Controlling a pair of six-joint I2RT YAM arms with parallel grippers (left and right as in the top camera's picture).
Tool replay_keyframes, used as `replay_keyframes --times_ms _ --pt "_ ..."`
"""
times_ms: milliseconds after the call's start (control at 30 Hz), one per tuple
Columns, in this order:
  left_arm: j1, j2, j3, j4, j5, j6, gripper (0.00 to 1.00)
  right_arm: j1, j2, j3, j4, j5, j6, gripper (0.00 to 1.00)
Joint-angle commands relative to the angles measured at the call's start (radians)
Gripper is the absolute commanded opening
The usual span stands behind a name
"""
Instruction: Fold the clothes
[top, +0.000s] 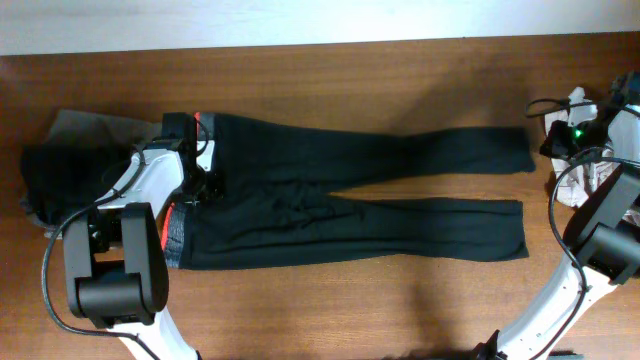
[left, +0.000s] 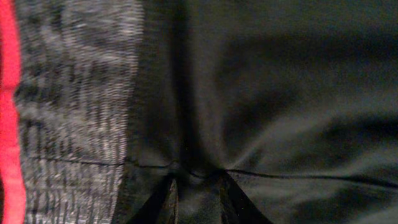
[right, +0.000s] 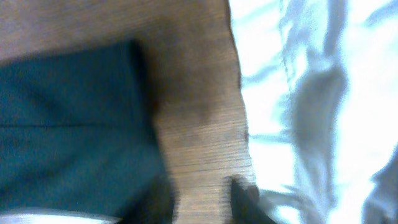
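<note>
My left gripper is pinching the leggings mid-waist (top: 224, 188). It should let go and move to the waistband's near corner while my right gripper goes to the near leg's end (top: 514, 242).
Long black leggings (top: 300, 205) lie flat across the wooden table, waistband to the left and both legs running right. The grey waistband (left: 74, 93) shows its red lining (left: 9, 93). My left gripper (left: 199, 190) is shut on a pinch of the black fabric just below the waistband, and the cloth puckers toward the fingertips; in the overhead view the left gripper (top: 207, 185) sits at the middle of the waist. My right gripper (right: 205, 199) is open over bare wood, just past the leg ends (right: 68, 124), holding nothing.
A heap of grey and black garments (top: 60, 165) lies at the far left behind the left arm. A white cloth (right: 311, 93) lies at the right edge, under the right arm (top: 600, 215). Bare table (top: 350, 300) runs along the front.
</note>
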Motion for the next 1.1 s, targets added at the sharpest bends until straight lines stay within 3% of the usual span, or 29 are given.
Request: replay_keyframes --times_ms 0,33,67,267,367,467,567,767,1067 --pt "0.002 0.084 -0.055 0.021 -0.023 0.009 0.35 0.006 0.009 -0.003 0.008 0.013 0.041 0.59" --pt "0.002 0.084 -0.055 0.021 -0.023 0.009 0.39 0.006 0.009 -0.003 0.013 0.005 0.061 0.7" --pt "0.002 0.084 -0.055 0.021 -0.023 0.009 0.41 0.006 0.009 -0.003 0.013 -0.012 0.072 0.72" --pt "0.002 0.084 -0.052 0.014 -0.023 0.01 0.48 0.006 0.002 -0.003 0.003 -0.211 0.072 0.66" --pt "0.002 0.08 -0.007 -0.032 -0.023 0.025 0.48 0.013 -0.014 -0.003 0.003 -0.3 0.072 0.62" --pt "0.002 0.071 0.087 -0.097 -0.023 0.046 0.48 0.039 -0.036 0.008 -0.021 -0.305 0.072 0.47" --pt "0.0 0.06 0.213 -0.163 -0.019 0.046 0.48 0.08 -0.038 0.045 -0.08 -0.305 0.073 0.42" --pt "0.0 0.055 0.443 -0.295 -0.024 0.056 0.52 0.14 -0.039 0.105 -0.128 -0.306 0.185 0.5" --pt "0.002 -0.007 0.747 -0.54 -0.054 0.081 0.53 0.144 -0.13 0.251 -0.293 -0.325 0.111 0.56"
